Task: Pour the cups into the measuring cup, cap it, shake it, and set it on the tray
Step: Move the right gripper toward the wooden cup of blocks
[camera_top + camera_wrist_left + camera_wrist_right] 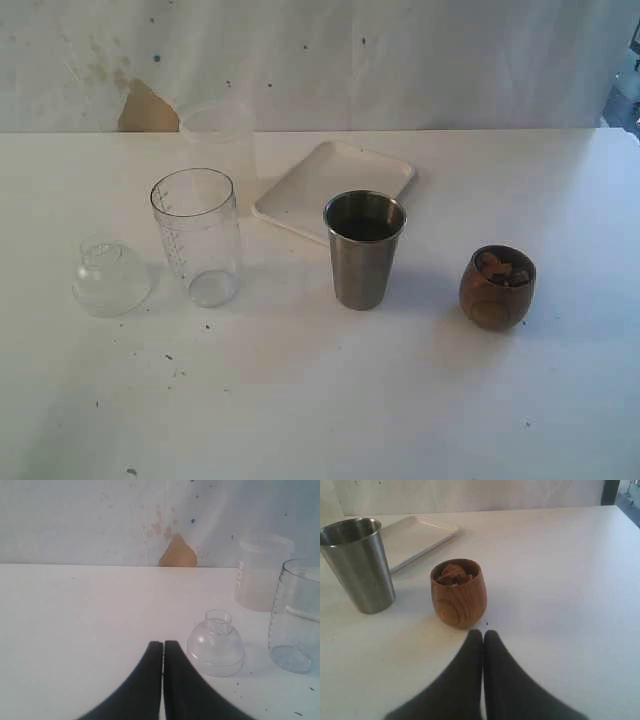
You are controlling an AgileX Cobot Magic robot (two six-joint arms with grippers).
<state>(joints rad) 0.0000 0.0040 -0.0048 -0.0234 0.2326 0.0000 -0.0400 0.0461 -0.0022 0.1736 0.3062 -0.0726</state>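
Observation:
I see the brown pieces [502,268] lying jumbled at odd angles below the wooden cup's open rim [496,298], so the wooden cup will empty all the way when I pour.
The clear measuring cup [197,237] stands upright left of centre, with the clear dome cap [111,276] on the table to its left. The steel tumbler [364,249] stands in the middle. Right of it sits the brown wooden cup [497,287], holding brown pieces. The white tray [334,187] lies behind the tumbler. Neither gripper shows in the exterior view. My left gripper [163,644] is shut and empty, well back from the cap [216,644]. My right gripper [483,633] is shut and empty, well back from the wooden cup [458,593].
A frosted translucent plastic cup [217,132] stands behind the measuring cup, near the back wall. A white sheet with a brown torn patch [146,110] hangs behind the table. Dark specks dot the table's front left.

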